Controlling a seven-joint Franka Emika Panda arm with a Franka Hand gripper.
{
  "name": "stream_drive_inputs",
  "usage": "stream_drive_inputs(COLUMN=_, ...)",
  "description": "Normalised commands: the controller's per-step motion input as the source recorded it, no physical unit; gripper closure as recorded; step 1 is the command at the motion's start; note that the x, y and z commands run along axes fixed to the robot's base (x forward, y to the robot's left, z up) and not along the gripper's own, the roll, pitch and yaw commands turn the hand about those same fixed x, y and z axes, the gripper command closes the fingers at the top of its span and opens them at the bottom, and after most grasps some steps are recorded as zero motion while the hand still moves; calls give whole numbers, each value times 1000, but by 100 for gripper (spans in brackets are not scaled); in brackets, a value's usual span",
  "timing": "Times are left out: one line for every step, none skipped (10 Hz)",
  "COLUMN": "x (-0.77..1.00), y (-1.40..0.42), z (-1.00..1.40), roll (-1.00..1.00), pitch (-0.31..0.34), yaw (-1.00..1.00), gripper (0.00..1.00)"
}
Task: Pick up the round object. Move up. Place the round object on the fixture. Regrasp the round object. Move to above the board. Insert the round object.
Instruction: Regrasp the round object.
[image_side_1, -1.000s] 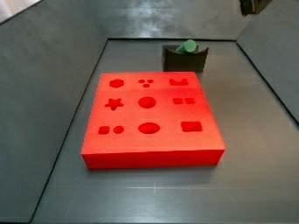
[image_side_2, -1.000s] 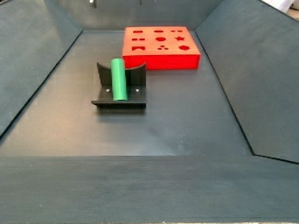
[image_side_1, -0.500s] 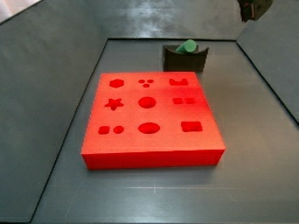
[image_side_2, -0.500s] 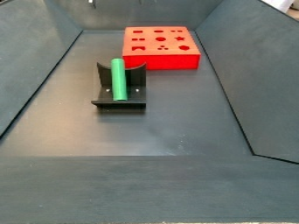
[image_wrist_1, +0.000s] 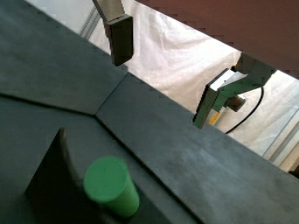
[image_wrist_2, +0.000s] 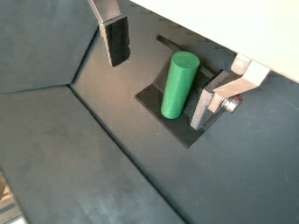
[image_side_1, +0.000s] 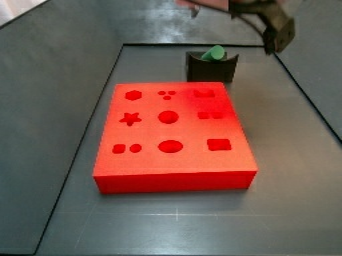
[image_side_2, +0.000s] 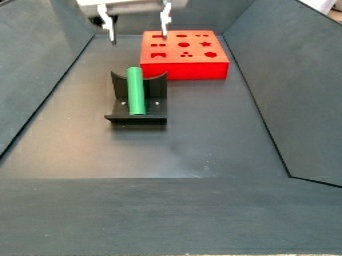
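The green peg will go deep into the middle round hole when the robot's gripper pushes down, because the hole looks as wide as the green peg's end.
The round object, a green peg, lies along the notch of the dark fixture. In a side view only its tip shows above the fixture. The red board with shaped holes lies flat on the floor beside the fixture. My gripper hangs open above the peg, not touching it. In a wrist view the peg and fixture show below, between the fingers of the gripper. In both wrist views nothing sits between the fingers; the peg's end is below the gripper.
Everything stands on the dark floor of a bin with sloped grey walls on all sides. A white cloth shows beyond the bin's rim.
The gripper has come down into the side views, over the fixture and peg; before, it was almost wholly out of frame. Peg, fixture and board have not moved.
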Motion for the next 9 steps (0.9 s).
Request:
stream_drive_inputs(x=89, y=45, z=-1000, roll=66, pitch=-109, yaw=32, gripper=0)
stream_drive_inputs(x=95, y=42, z=-1000, roll=64, pitch=-105, yaw=14, gripper=0)
stream_drive_inputs(x=101, y=39, z=-1000, roll=66, pitch=-87, yaw=-10, gripper=0)
stream_drive_inputs(x=111, y=30, z=-1000, roll=68, pitch=-61, yaw=-29, gripper=0)
stream_drive_inputs(x=116, y=19, z=-925, roll=64, pitch=-29, yaw=-37, gripper=0)
stream_drive_inputs(x=109, y=14, z=-826, roll=64, pitch=-11, yaw=-35, gripper=0)
stream_drive_inputs(x=96, y=7, z=-636, roll=64, pitch=16, yaw=-22, gripper=0)
stream_drive_inputs(x=86, y=3, z=-498, roll=66, pitch=26, yaw=-11, gripper=0)
stream_drive_inputs(x=83, y=1, z=-323, roll=62, pitch=28, yaw=10, gripper=0)
